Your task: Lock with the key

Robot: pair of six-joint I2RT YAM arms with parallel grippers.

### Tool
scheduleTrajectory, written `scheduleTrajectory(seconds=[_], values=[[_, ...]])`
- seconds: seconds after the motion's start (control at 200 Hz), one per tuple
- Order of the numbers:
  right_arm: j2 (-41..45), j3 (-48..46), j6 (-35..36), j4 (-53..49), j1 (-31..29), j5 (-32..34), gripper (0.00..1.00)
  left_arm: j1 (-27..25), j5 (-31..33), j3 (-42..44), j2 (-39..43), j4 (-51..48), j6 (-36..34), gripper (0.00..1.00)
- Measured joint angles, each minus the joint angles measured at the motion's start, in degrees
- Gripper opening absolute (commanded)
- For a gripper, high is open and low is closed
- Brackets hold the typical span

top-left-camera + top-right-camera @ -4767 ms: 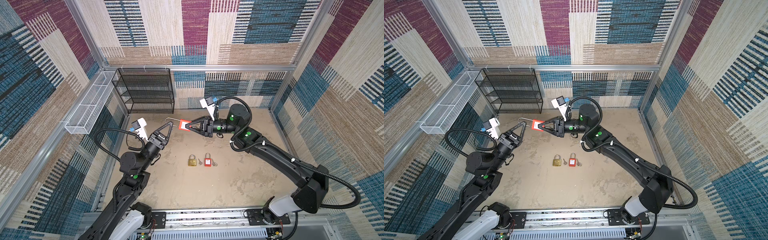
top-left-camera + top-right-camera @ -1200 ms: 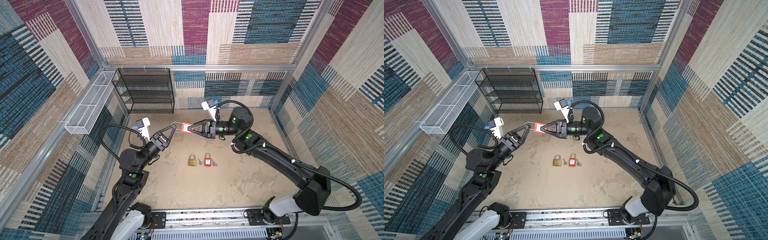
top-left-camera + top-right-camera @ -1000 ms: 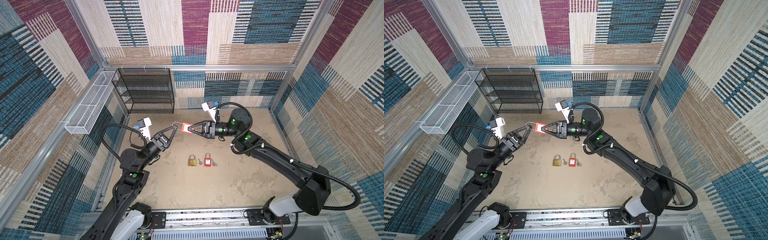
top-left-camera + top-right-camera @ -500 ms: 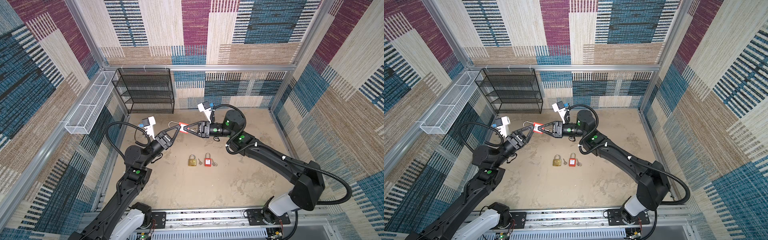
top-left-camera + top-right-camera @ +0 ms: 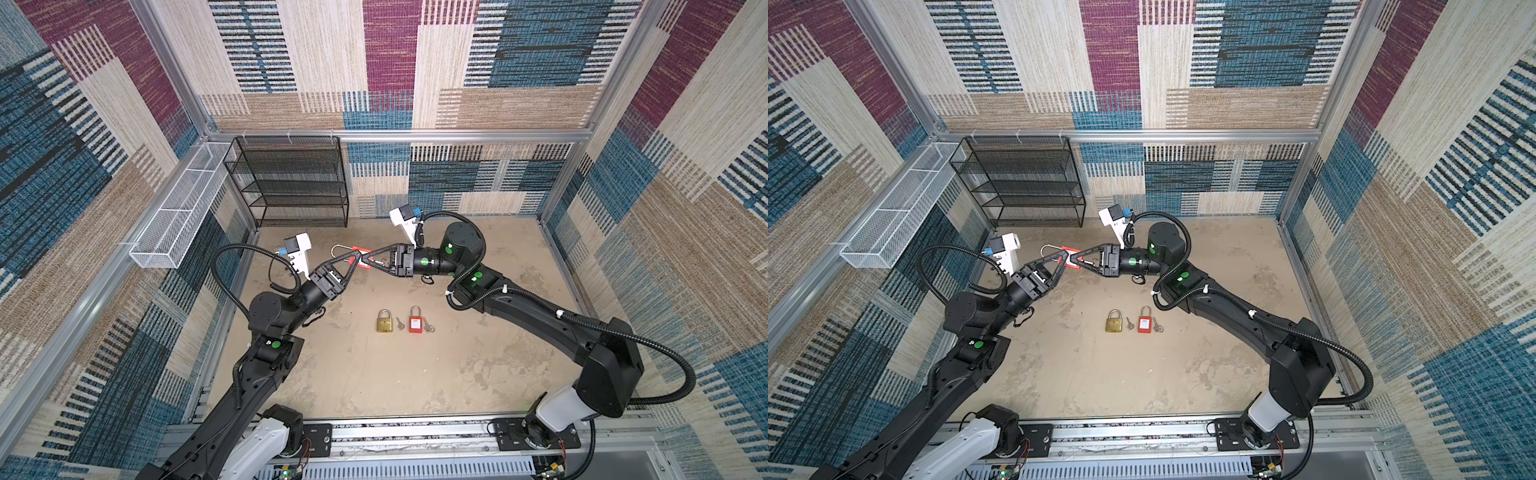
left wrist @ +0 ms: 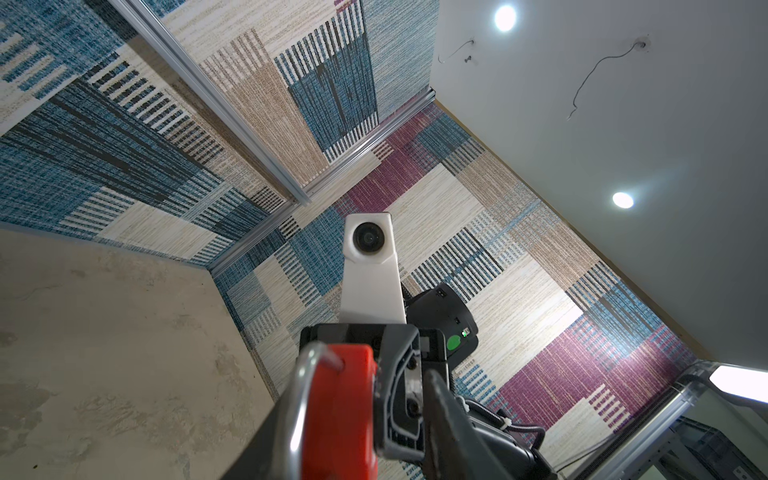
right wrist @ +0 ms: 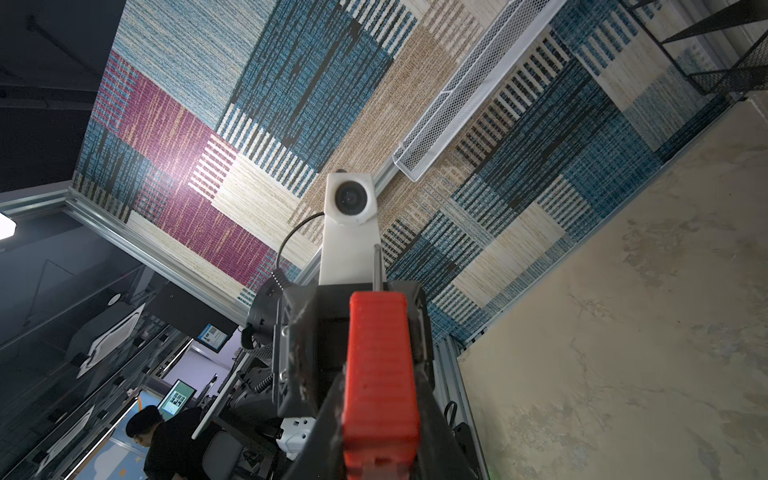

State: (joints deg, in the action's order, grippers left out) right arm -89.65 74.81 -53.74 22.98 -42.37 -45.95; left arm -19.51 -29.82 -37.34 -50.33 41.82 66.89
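Observation:
Next, I open my right gripper, back it off and leave the key [image 5: 383,262] in the padlock while my left gripper holds the padlock, because my right gripper is gripping the red padlock's body past the key.
A red padlock [image 5: 360,256] with a long silver shackle [image 5: 337,250] standing open is held in the air above the back of the floor. My right gripper [image 5: 365,260] is shut on its ribbed red body [image 7: 380,365], coming from the right. My left gripper [image 5: 357,263] comes from the lower left. In the left wrist view its jaws enclose the padlock [image 6: 340,407]: one finger lies along the shackle [image 6: 297,411], the other against a right finger [image 6: 401,399]. A small metal piece, perhaps the key [image 5: 385,262], shows between the right fingers.
On the floor lie a brass padlock [image 5: 385,321] with a key [image 5: 400,323] and a second red padlock [image 5: 414,321] with a key [image 5: 429,328]. A black wire shelf [image 5: 291,183] stands at the back wall, a white mesh basket [image 5: 183,208] on the left wall.
The two arms have come together over the floor. My left gripper has moved up to the held padlock and narrowed its jaws around it. The right grip is unchanged.

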Motion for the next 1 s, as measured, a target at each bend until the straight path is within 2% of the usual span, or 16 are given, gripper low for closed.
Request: scheduleTrajectory(seconds=[0.155,0.245,0.336,0.391,0.531,0.601,0.836,0.997], values=[[0.04,-0.22,-0.07,1.07,-0.04,-0.11,0.07,0.0,0.79,0.35,-0.13,0.09,0.2,0.25],[0.04,-0.5,-0.44,0.98,-0.04,-0.09,0.1,0.0,1.01,1.11,0.02,0.83,0.24,0.14],[0.09,-0.59,-0.39,1.18,-0.04,-0.15,0.17,0.0,0.98,1.18,0.11,1.51,0.5,0.0],[0.15,-0.7,-0.42,1.55,-0.04,-0.42,0.21,0.0,0.94,1.18,0.13,1.92,0.79,0.0],[0.52,-1.01,-0.17,1.16,-0.07,-0.33,0.41,0.0,0.98,1.68,0.46,2.47,0.66,0.0],[0.72,-1.11,-0.13,0.44,-0.04,-0.28,0.47,0.0,1.03,1.92,0.94,2.56,0.66,0.0],[2.47,-1.53,0.96,-1.07,1.18,-0.44,0.57,0.02,1.16,2.01,1.66,2.99,0.61,0.0],[4.55,-2.99,1.44,-1.64,3.28,-0.52,0.58,0.02,1.18,2.19,1.46,3.34,0.61,0.0]])
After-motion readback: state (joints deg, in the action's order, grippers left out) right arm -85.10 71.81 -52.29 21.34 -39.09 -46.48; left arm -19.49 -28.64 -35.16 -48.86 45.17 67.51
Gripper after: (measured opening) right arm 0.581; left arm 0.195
